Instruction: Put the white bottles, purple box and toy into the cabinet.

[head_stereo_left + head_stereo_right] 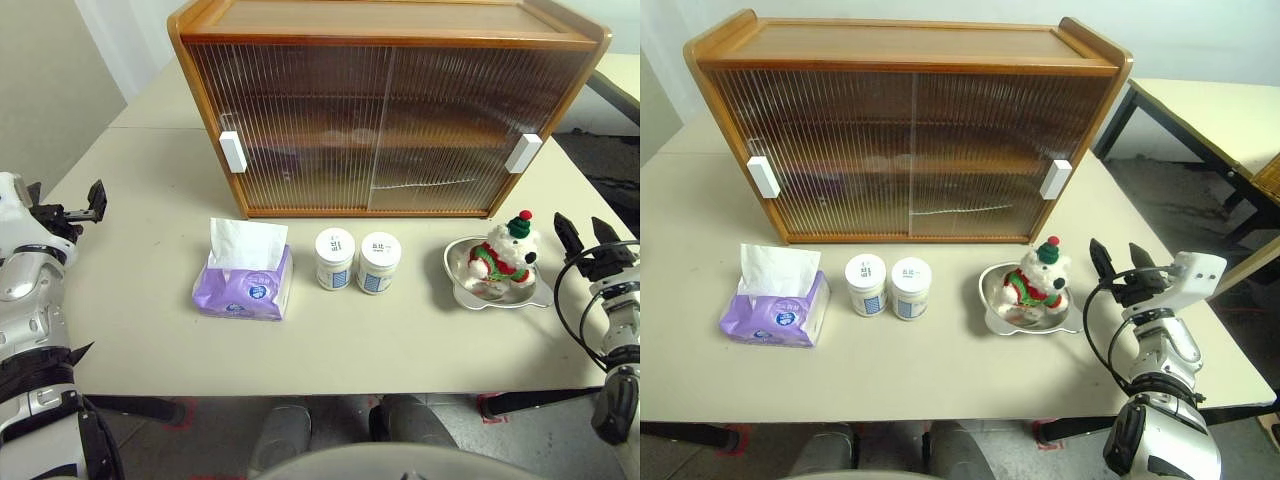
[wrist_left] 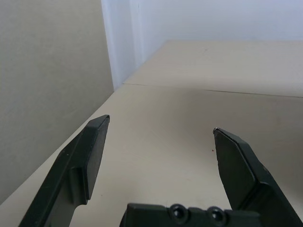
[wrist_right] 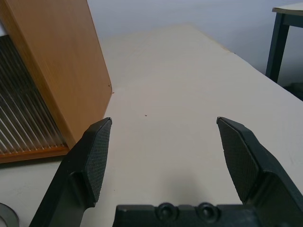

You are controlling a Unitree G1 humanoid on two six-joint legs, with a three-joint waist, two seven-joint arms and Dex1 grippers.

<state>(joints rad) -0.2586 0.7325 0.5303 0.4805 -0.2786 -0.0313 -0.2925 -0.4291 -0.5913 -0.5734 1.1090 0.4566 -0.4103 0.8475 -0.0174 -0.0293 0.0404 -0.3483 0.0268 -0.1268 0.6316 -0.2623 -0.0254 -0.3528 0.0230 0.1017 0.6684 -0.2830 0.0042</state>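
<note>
My left gripper is closing its fingers and should now approach until beside the closed door's white handle (image 1: 232, 152) behind the purple box, as the way (image 1: 165, 182) there is clear.
The wooden cabinet (image 1: 390, 105) stands at the back of the table with both ribbed sliding doors closed and a white handle at each outer edge. In front of it, from left to right, sit the purple box (image 1: 245, 283) with white tissue sticking up, the two white bottles (image 1: 335, 258) (image 1: 379, 262) side by side, and the toy (image 1: 506, 255) bear in a shiny metal dish (image 1: 470, 275). My left gripper (image 1: 68, 208) hovers open at the table's left edge, far from the box. My right gripper (image 1: 1114, 262) stands open just right of the dish, empty.
The beige table (image 1: 400, 340) has free room in front of the objects and along both sides. A second table (image 1: 1220, 120) with dark legs stands off to the right. A wall (image 2: 47, 85) rises beyond the table's left edge.
</note>
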